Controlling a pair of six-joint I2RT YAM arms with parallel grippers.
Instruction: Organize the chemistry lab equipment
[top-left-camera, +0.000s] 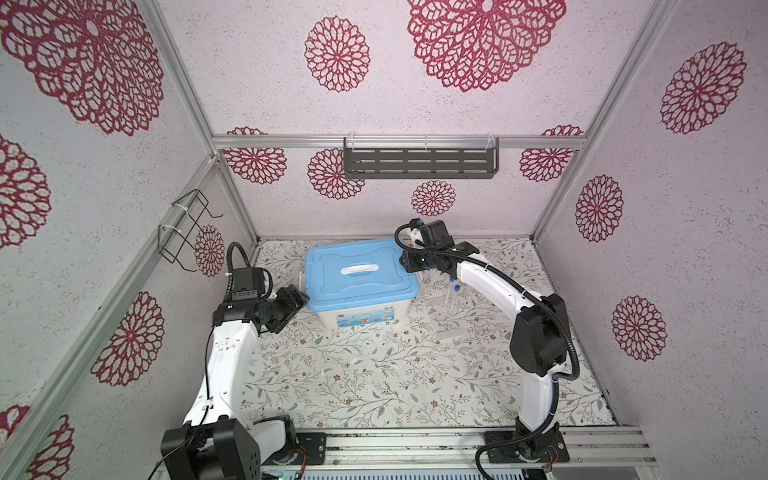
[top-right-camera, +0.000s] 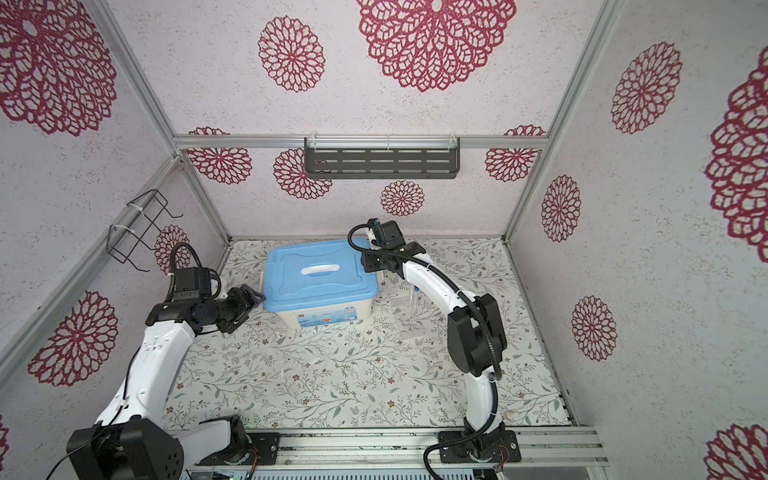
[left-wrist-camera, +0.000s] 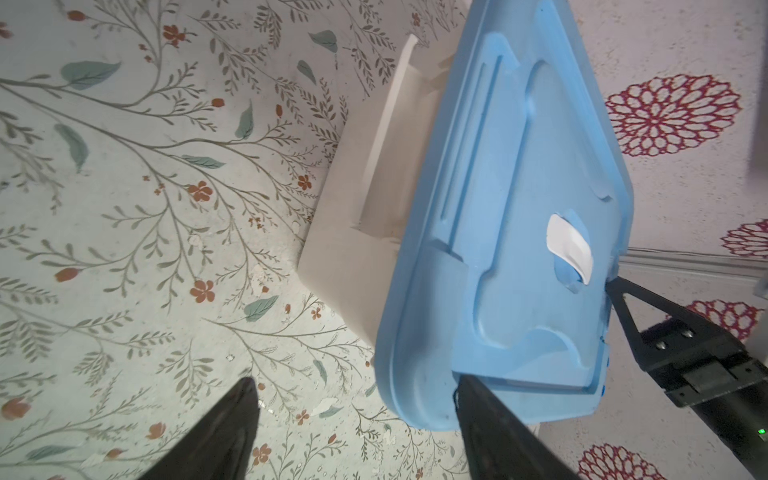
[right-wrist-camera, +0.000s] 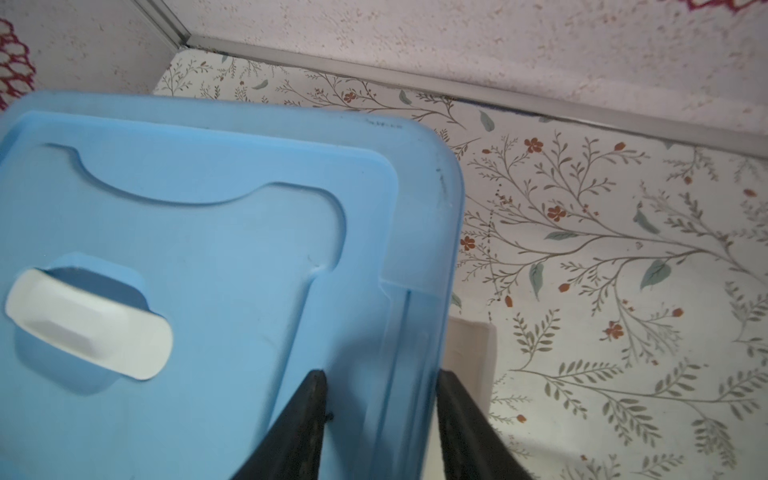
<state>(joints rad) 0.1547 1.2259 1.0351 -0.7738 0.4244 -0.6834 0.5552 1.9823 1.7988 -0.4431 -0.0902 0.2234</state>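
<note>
I should use my left gripper to swing the white latch (left-wrist-camera: 390, 144) near it up over the blue lid's rim (left-wrist-camera: 444, 180) and press, because the latch is open and away from the lid's rim.
Two clear blue-capped test tubes (top-left-camera: 453, 291) (top-right-camera: 415, 291) stand upright just right of the box, partly behind my right arm. A small piece of clear glassware (top-left-camera: 451, 330) (top-right-camera: 411, 332) lies in front of them. My left gripper (top-left-camera: 301, 297) (top-right-camera: 255, 296) (left-wrist-camera: 355, 380) is wide open at the lid's left edge, one finger over the lid corner and one over the table. My right gripper (top-left-camera: 409, 264) (top-right-camera: 372, 264) (right-wrist-camera: 382, 374) is open, its jaws straddling the lid's back right rim. Neither holds anything. No tweezers or rod show.
The large white box (top-left-camera: 365, 313) sits at the middle back of the floral table under its blue lid (top-left-camera: 357, 286) (left-wrist-camera: 519, 208) (right-wrist-camera: 208, 228) with a white handle (top-left-camera: 359, 269). A wire basket (top-left-camera: 185, 228) hangs on the left wall. A dark slotted shelf (top-left-camera: 419, 162) hangs on the back wall.
</note>
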